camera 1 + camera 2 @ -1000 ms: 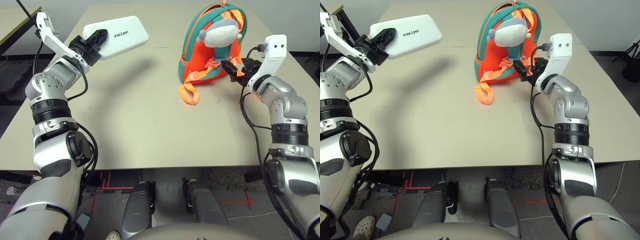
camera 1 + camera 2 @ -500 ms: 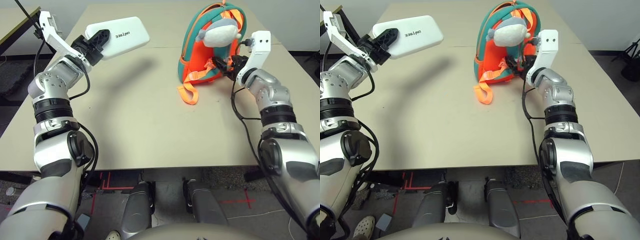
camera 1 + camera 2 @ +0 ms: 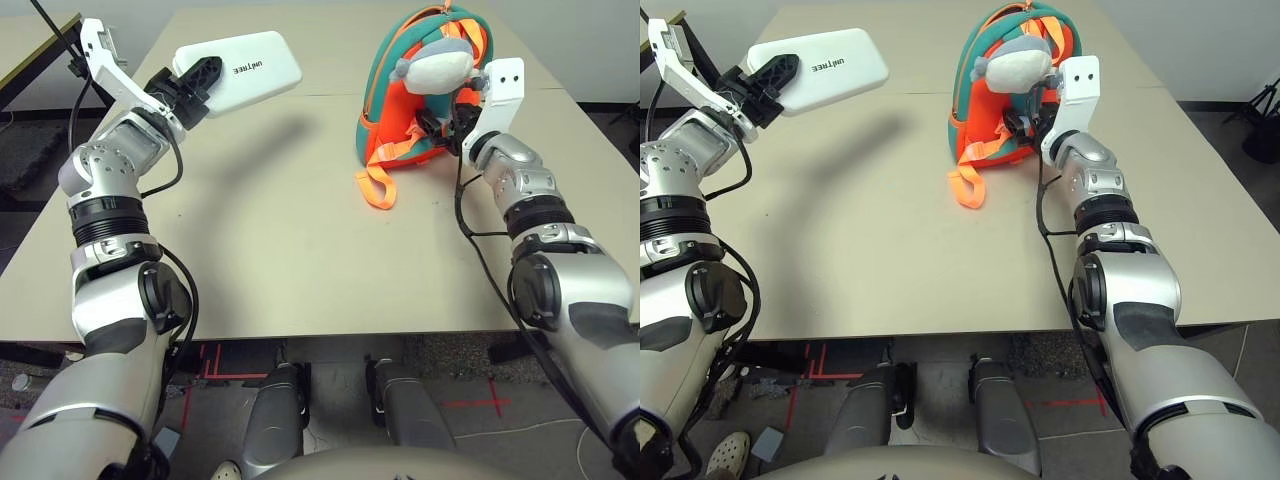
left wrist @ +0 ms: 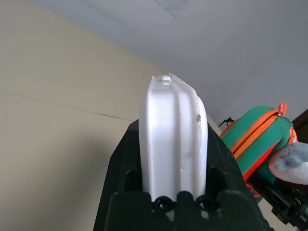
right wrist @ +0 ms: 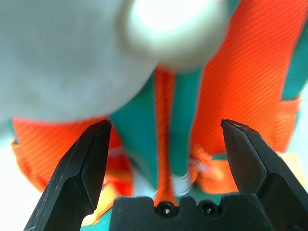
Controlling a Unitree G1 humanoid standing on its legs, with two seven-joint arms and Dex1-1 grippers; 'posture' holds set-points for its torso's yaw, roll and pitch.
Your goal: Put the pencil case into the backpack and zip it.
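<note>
The backpack (image 3: 393, 101) will come along, still standing, when I pull the teal and orange strap (image 5: 166, 130) toward me, because the strap runs down close against it.
My left gripper (image 3: 197, 80) is shut on one short end of the white pencil case (image 3: 240, 68) and holds it in the air over the table's far left. In the left wrist view the pencil case (image 4: 175, 139) stands edge-on between the black fingers. The orange and teal backpack (image 3: 400, 110) stands upright at the far right of centre, with its grey-white plush fish (image 3: 440, 65) near the top. My right gripper (image 3: 443, 118) is open and pressed close to the backpack's right side below the plush. Its wrist view has the open gripper (image 5: 164, 124) either side of a teal and orange strap (image 5: 166, 120).
The beige table (image 3: 300, 250) is bare between the two arms. An orange webbing loop (image 3: 375, 190) from the backpack lies on it toward me. A second table edge with black cables (image 3: 40, 40) is at the far left.
My right gripper has moved left, from beside the backpack to right against its side under the plush. The left arm with the pencil case has barely shifted.
</note>
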